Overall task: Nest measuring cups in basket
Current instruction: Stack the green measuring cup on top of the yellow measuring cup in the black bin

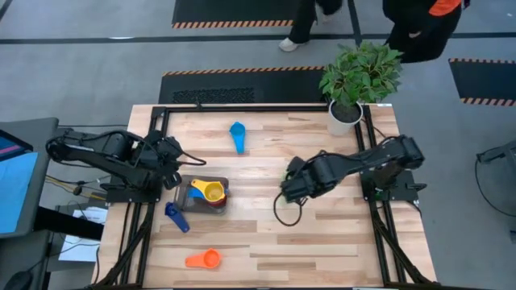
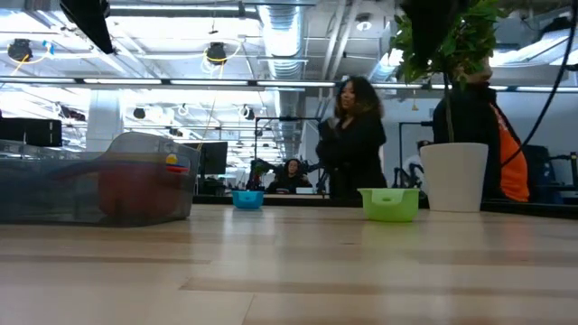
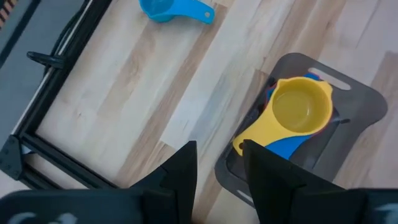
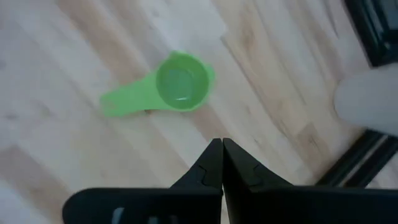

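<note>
The green cup [image 2: 389, 206] is upright and clear of the white plant pot, so my right gripper should keep moving toward the cup handle's bowl end [image 4: 153, 93] and open there.
The dark grey basket [image 1: 193, 203] [image 3: 360, 93] [image 2: 54, 194] holds a yellow cup [image 1: 211, 191] [image 3: 303, 109] on top of a blue and a red cup. My left gripper [image 1: 172, 176] [image 3: 219, 163] is open, above the basket's left end. My right gripper [image 1: 287, 190] [image 4: 222, 152] is shut and hovers just short of the green cup [image 4: 181, 81] [image 2: 390, 203], which stands upright on the table. The light blue cup [image 1: 237, 135] [image 3: 168, 9], dark blue cup [image 1: 176, 216] and orange cup [image 1: 203, 259] lie apart on the table.
A white plant pot [image 1: 344, 117] [image 2: 454, 176] stands at the far right corner. The black frame rail [image 3: 43, 118] runs along the table's left edge. Bare wood lies between the basket and the right arm. People stand beyond the far edge.
</note>
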